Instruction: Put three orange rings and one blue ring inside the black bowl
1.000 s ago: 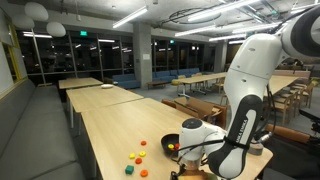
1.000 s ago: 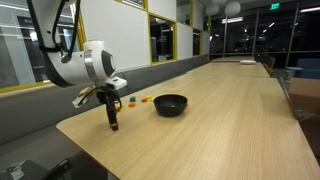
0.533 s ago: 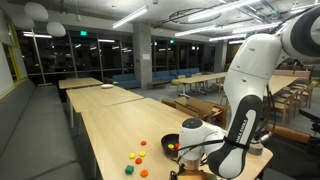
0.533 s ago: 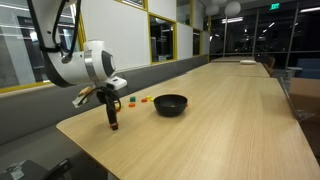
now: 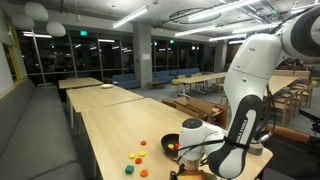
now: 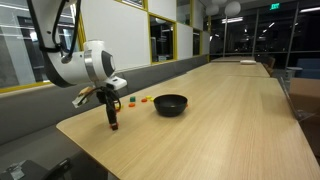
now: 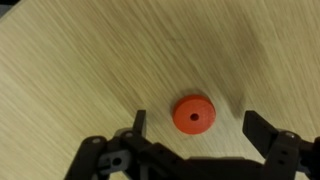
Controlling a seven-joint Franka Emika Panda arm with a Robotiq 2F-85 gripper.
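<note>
Rings can already be seen inside the black bowl [image 5: 168, 144], and blue is missing from the loose ones. I should expect the blue ring to be hidden in the bowl.
In the wrist view an orange ring [image 7: 193, 114] lies flat on the wooden table, between the two fingers of my open gripper [image 7: 197, 124], which touch nothing. In an exterior view the gripper [image 6: 113, 124] points down at the table near its front corner, to the left of the black bowl [image 6: 170, 104]. The bowl [image 5: 171, 143] also shows partly behind the robot's wrist. Several small rings [image 6: 133, 100] lie loose on the table [image 5: 140, 153], orange and yellow among them, along with a green block. A few more show beside the bowl. I cannot pick out the blue ring.
The long wooden table [image 6: 230, 120] stretches away behind the bowl. Its front edge and corner [image 6: 70, 125] are close to the gripper. The robot's white arm [image 5: 245, 90] stands at the table's end. More tables and benches fill the room behind.
</note>
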